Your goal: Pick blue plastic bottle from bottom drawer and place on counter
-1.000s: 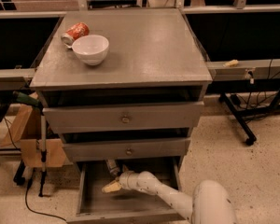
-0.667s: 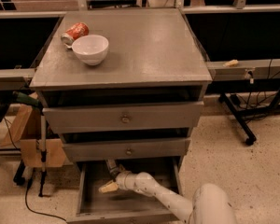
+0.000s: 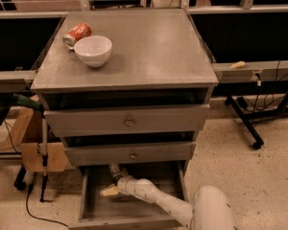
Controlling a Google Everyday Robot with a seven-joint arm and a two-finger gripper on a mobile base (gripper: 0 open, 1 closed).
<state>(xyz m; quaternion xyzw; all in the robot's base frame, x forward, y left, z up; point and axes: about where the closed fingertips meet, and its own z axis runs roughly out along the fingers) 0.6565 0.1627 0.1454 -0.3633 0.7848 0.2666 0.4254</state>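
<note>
The drawer's plain grey bottom point(image 3: 167, 178) can be seen around the blue plastic bottle point(image 3: 115, 170), so the bottom drawer should be empty when I lift the bottle out.
The bottom drawer point(image 3: 93, 211) of the grey cabinet is pulled open and shows a plain grey inside. My gripper point(image 3: 109, 191) is down in it at the middle left, and my white arm point(image 3: 158, 200) reaches in from the lower right. A slim pale shape, which looks like the blue plastic bottle point(image 3: 115, 170), stands just behind the gripper. It is partly hidden under the middle drawer's front. I cannot tell if the gripper touches it. The counter point(image 3: 153, 47) is the cabinet's flat grey top.
A white bowl point(image 3: 93, 50) and an orange-red soda can point(image 3: 77, 33) sit at the counter's far left. The two upper drawers point(image 3: 128, 122) are closed. A cardboard box point(image 3: 31, 143) and a stand are left of the cabinet, and a wheeled desk leg point(image 3: 245, 119) is to the right.
My gripper has shifted a little to the left inside the bottom drawer. Nothing else has moved.
</note>
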